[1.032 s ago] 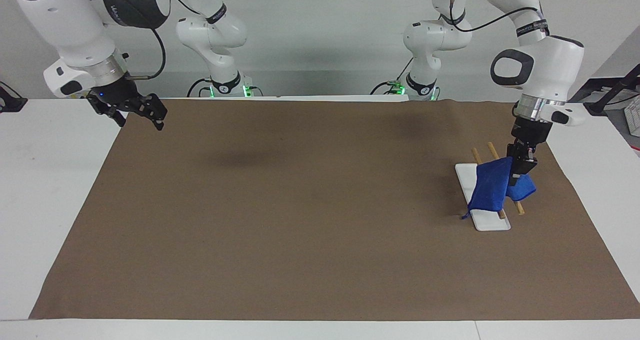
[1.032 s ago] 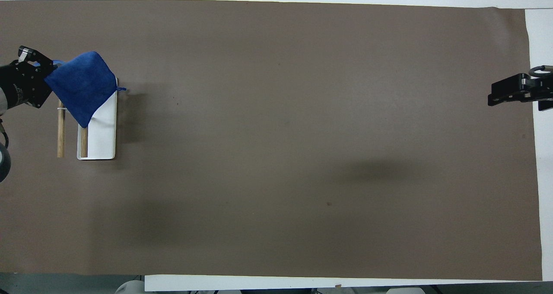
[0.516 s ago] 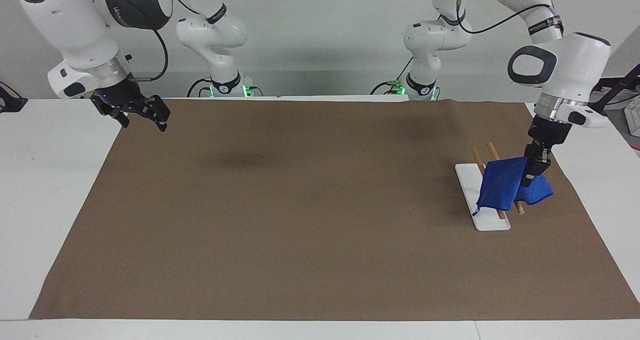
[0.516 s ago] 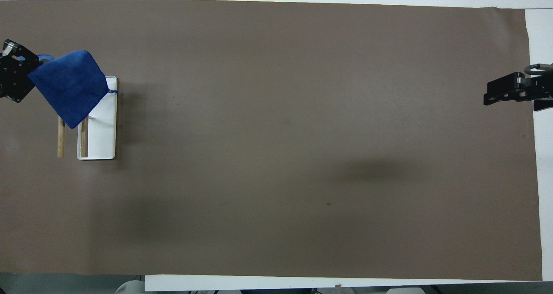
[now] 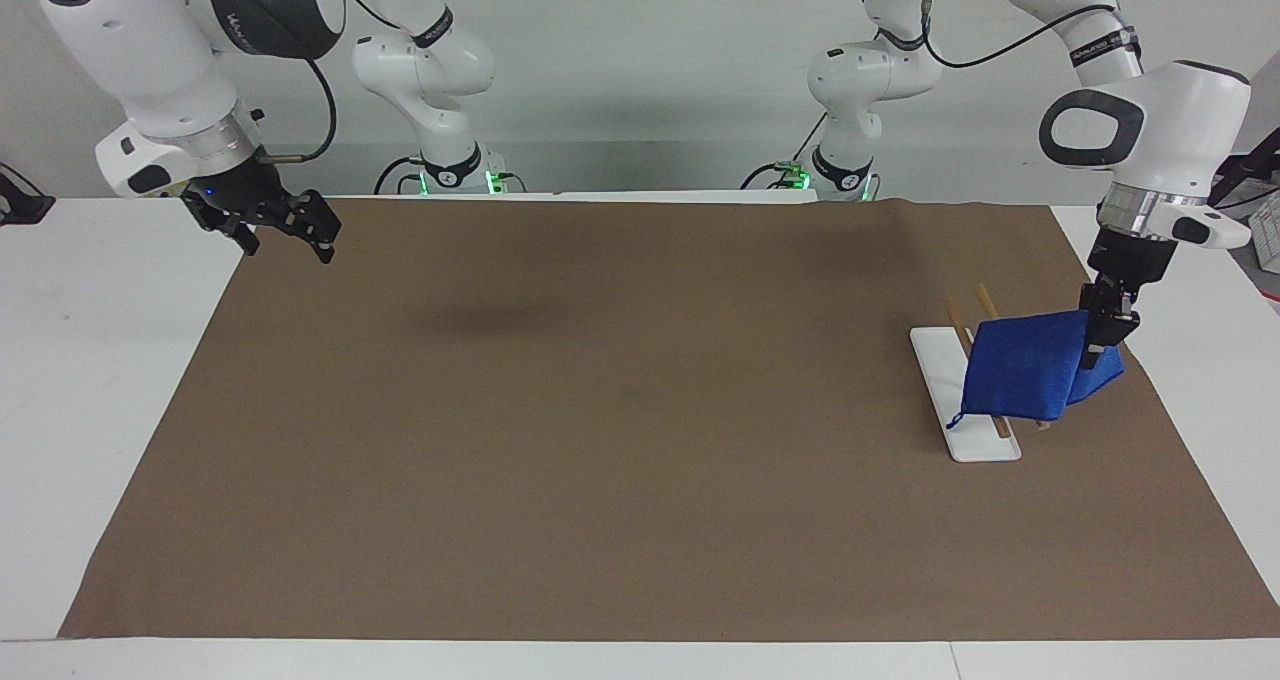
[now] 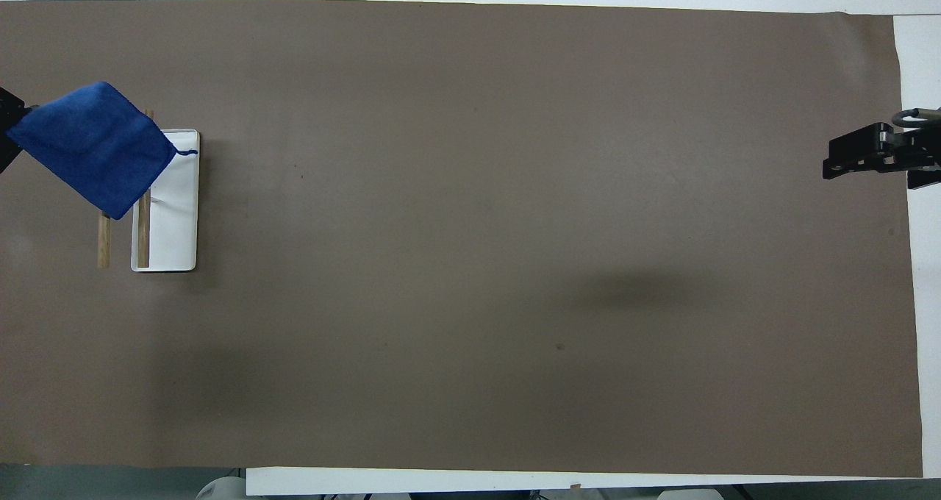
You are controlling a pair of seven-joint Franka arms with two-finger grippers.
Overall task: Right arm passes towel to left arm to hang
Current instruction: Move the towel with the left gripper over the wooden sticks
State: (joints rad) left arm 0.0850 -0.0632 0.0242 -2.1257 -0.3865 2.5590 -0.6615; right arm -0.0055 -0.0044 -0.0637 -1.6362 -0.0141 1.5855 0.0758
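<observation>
The blue towel lies at a slant across the wooden bars, and its held end point(image 6: 37, 128) is far past them. Next, I will move it farther from the white base point(image 6: 179, 209) with my left gripper, then back toward the base before I open that gripper.
The blue towel point(image 5: 1025, 372) hangs from my left gripper point(image 5: 1097, 348), which is shut on its edge toward the left arm's end of the table. The towel drapes across the two wooden bars point(image 5: 985, 305) of the rack, above the white rack base point(image 5: 950, 380). Its thin corner loop hangs down over the base. In the overhead view the towel point(image 6: 95, 147) covers the farther ends of the bars point(image 6: 103, 241) beside the base point(image 6: 176, 228), and only a sliver of the left gripper point(image 6: 4, 106) shows. My right gripper point(image 5: 285, 228), blue-lit, is open and empty, and waits in the air over the right arm's end of the mat point(image 6: 871, 158).
A brown mat point(image 5: 620, 410) covers most of the white table point(image 5: 90, 360). The arms' bases stand along the robots' edge of the table.
My left gripper has moved toward the left arm's end of the table, drawing the towel sideways across the rack bars. The right gripper has barely moved.
</observation>
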